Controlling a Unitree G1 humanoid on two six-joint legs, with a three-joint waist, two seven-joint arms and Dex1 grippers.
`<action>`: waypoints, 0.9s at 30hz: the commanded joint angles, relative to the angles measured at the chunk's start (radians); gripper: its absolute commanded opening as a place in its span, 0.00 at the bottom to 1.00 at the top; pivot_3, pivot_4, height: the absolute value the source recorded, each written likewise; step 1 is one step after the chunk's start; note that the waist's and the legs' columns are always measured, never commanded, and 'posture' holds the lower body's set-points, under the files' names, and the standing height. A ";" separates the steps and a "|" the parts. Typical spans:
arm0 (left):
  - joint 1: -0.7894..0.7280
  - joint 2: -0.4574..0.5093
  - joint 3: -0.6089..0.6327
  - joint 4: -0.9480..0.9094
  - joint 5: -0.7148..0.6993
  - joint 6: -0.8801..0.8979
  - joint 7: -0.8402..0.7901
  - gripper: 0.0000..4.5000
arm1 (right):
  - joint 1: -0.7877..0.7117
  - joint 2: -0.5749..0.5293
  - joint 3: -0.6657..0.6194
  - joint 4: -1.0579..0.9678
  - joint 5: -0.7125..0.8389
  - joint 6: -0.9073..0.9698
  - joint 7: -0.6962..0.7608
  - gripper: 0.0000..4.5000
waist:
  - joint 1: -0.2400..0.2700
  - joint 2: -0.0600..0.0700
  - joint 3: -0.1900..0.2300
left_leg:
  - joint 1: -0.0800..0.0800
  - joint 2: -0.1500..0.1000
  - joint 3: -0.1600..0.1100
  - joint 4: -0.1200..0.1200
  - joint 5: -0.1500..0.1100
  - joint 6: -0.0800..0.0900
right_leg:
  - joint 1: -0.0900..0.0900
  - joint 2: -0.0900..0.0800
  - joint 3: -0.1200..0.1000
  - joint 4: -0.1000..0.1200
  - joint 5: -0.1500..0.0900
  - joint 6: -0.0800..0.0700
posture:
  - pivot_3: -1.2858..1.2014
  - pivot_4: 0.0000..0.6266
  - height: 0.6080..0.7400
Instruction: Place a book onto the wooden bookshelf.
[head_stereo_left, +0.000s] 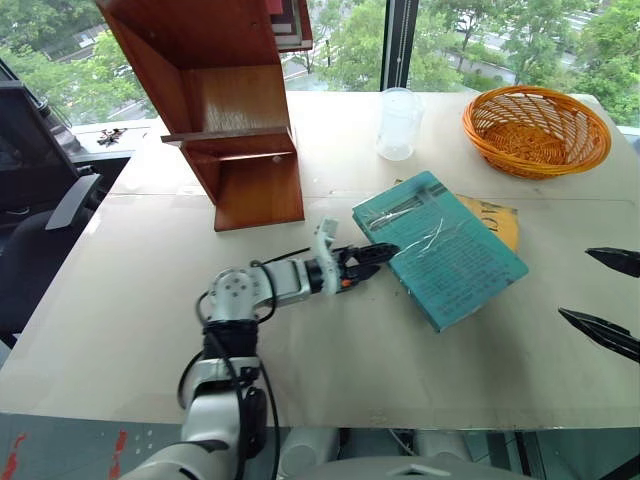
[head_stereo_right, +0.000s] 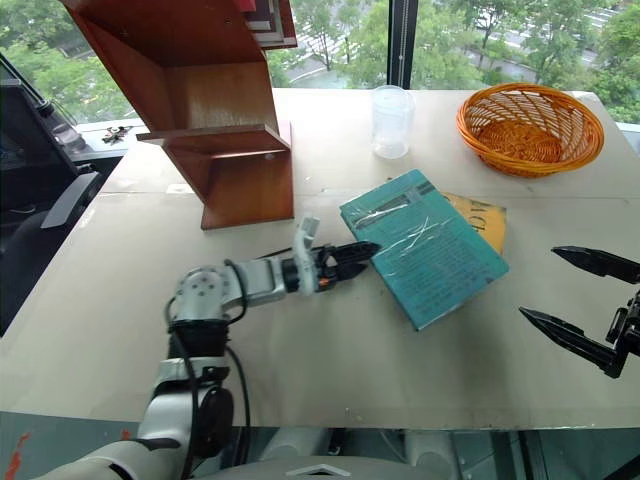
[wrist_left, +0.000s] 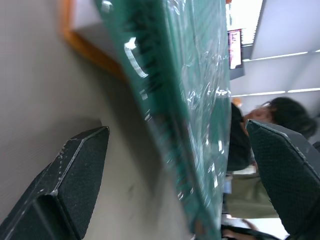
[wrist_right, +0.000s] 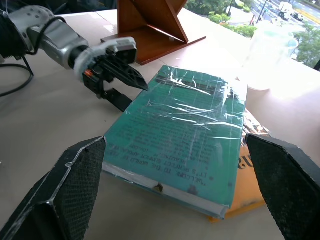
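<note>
The wooden bookshelf (head_stereo_left: 236, 100) is a long way from my right gripper, so next my left gripper grips the teal-green book's edge (head_stereo_left: 402, 277) and brings the book to the bookshelf.
The teal-green book (head_stereo_left: 440, 250) lies flat on the table, resting partly on a thinner yellow book (head_stereo_left: 497, 222). My left gripper (head_stereo_left: 378, 256) is open at the book's left edge. In the left wrist view the book's plastic-wrapped edge (wrist_left: 175, 100) runs between the two fingers (wrist_left: 80, 170), with a gap on each side. My right gripper (head_stereo_right: 585, 300) hangs open to the right of the book, apart from it and holding nothing. The wooden bookshelf (head_stereo_left: 230, 120) stands at the back left of the table, its shelf board bare.
A woven orange basket (head_stereo_left: 535, 130) sits at the back right. A clear plastic cup (head_stereo_left: 398, 125) stands between it and the shelf. A dark office chair (head_stereo_left: 40, 230) is off the table's left side. A person (wrist_left: 285, 115) shows in the left wrist view behind the book.
</note>
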 joint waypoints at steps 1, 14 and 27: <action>-0.010 -0.043 0.012 0.025 0.008 -0.003 -0.008 0.91 | -0.008 -0.004 0.001 -0.034 0.026 -0.017 -0.033 1.00 | 0.000 0.000 0.000 | -0.002 0.000 0.000 0.000 0.000 0.000 | -0.002 0.000 0.000 0.000 0.000 0.000 | 0.52 0.24 1.00; 0.040 -0.036 0.065 -0.043 0.004 -0.001 -0.165 0.01 | -0.053 0.016 0.113 -0.065 0.029 -0.033 -0.154 1.00 | -0.002 0.000 0.000 | -0.002 0.000 0.000 0.000 0.000 0.000 | -0.003 0.000 0.000 0.001 0.000 0.000 | 0.52 0.24 1.00; 0.011 0.781 0.009 -0.884 0.300 -0.329 -0.621 0.01 | -0.394 0.008 0.339 0.242 -0.056 -0.143 -0.145 1.00 | -0.017 -0.002 0.003 | -0.004 -0.001 0.001 -0.001 0.000 -0.001 | -0.005 0.000 0.001 -0.001 0.000 -0.001 | 0.52 0.24 1.00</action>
